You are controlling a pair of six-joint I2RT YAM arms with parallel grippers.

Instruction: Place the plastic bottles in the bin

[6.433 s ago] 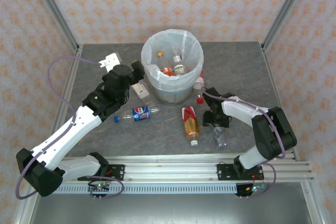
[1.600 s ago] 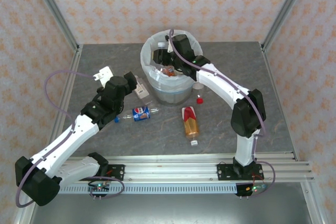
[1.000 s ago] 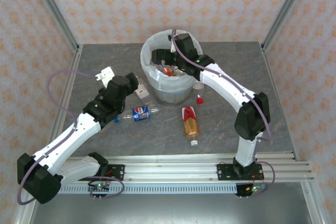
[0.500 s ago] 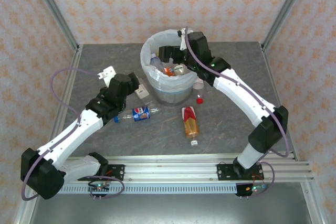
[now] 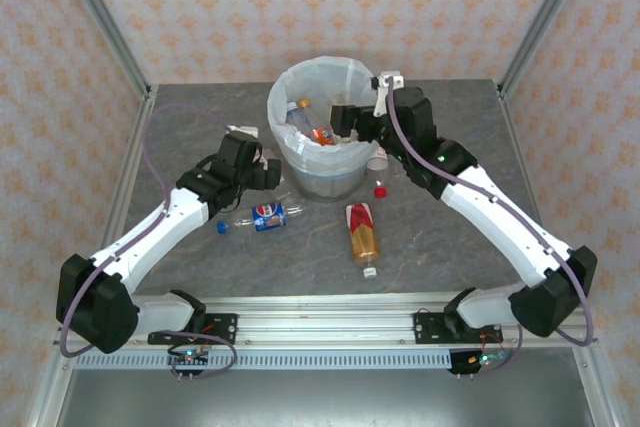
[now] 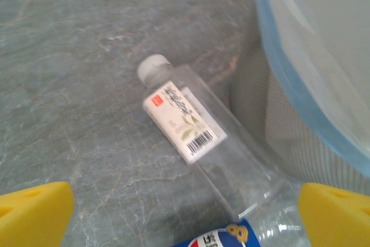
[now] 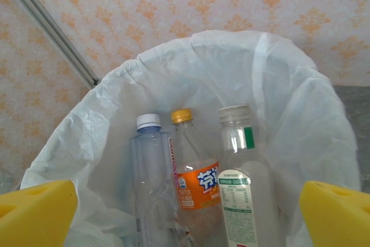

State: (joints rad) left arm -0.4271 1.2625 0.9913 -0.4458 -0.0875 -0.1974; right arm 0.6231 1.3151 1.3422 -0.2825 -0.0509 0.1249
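I should keep moving my open left gripper toward the bottle's label until its fingers can close around it, as the blue-labelled bottle lies clear of the side of the bin.
The bin, a grey bucket with a white liner, stands at the table's far middle. In the right wrist view three plastic bottles stand inside the liner: a clear one, an orange-labelled one and a white-labelled one. My right gripper hangs open at the bin's right rim, holding nothing. My left gripper is open just above a clear white-labelled bottle lying against the bin wall. A blue-labelled bottle and an amber bottle lie on the table.
The bottles on the table have their caps on: red, blue and white. A red-capped bottle lies by the bin's right foot. Metal frame posts and patterned walls close in the table.
My right gripper has pulled back rightwards from over the bin's middle to its right rim. My left gripper has moved down over the white-labelled bottle.
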